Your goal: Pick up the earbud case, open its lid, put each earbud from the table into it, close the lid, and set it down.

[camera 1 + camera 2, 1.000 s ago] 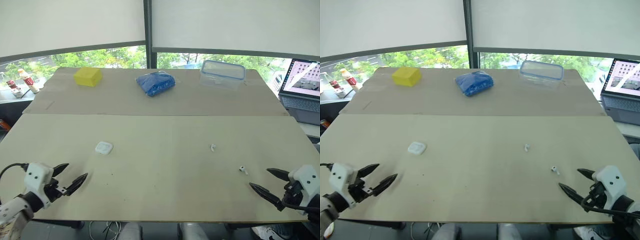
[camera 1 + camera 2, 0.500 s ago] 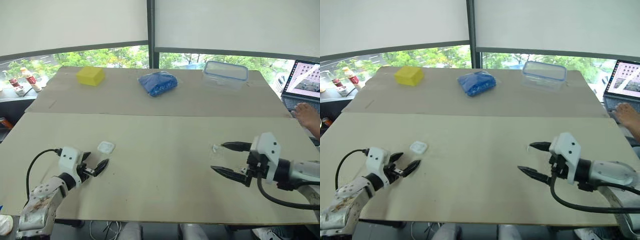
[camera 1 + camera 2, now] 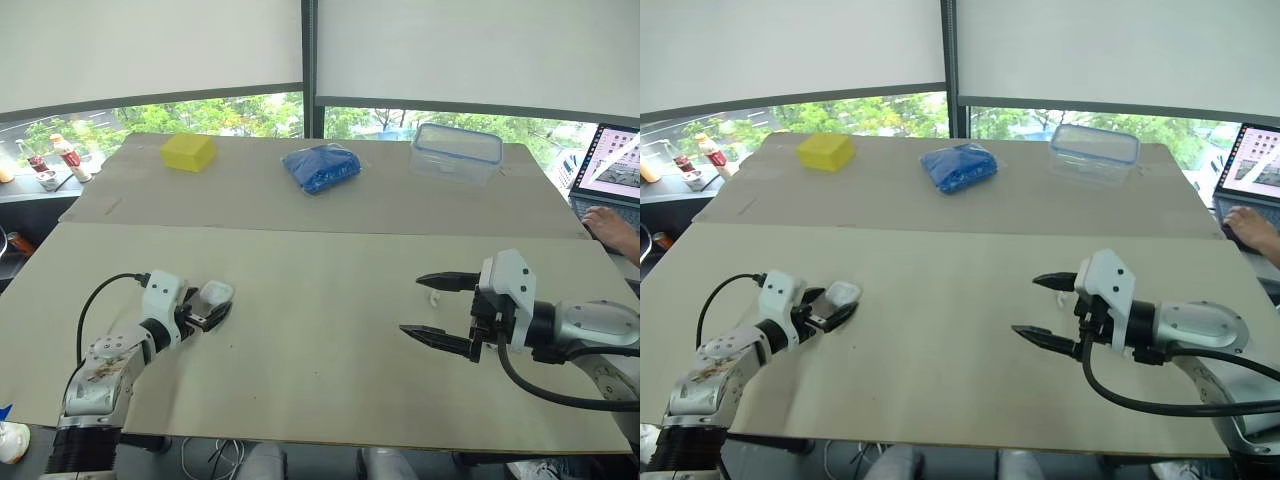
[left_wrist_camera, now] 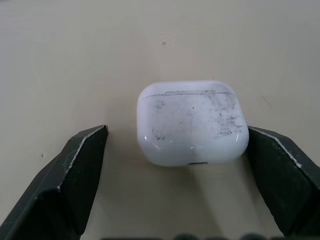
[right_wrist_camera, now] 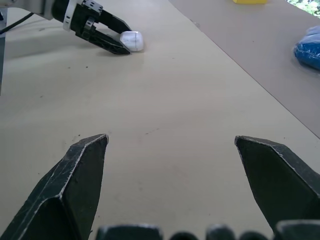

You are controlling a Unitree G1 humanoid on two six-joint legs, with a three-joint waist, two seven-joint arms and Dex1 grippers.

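My gripper will open the white earbud case, and its lid (image 4: 189,87) should swing back, stay attached and stand open, because a thin seam (image 4: 192,93) runs across the case.
The white earbud case (image 3: 216,292) lies shut on the near left of the table. My left gripper (image 3: 212,301) is open and straddles it, one finger on each side; in the left wrist view the case (image 4: 192,122) sits between the fingertips (image 4: 87,150), nearly touching one of them. On the right, my right gripper (image 3: 410,304) hovers open with nothing in it. One small white earbud (image 3: 434,297) lies on the table and, in the eye views, shows between its fingers, close to the far one. The right wrist view looks across the table at the case (image 5: 132,41) and the left gripper (image 5: 107,36).
On the far board stand a yellow block (image 3: 188,151), a blue bag (image 3: 322,167) and a clear lidded container (image 3: 456,152). A laptop (image 3: 612,168) with a person's hand (image 3: 610,221) is at the right edge. Bottles (image 3: 64,156) stand beyond the far left corner.
My left gripper has moved forward from the table's front edge and now stands around the case. My right gripper came in from the front right corner toward the earbud.
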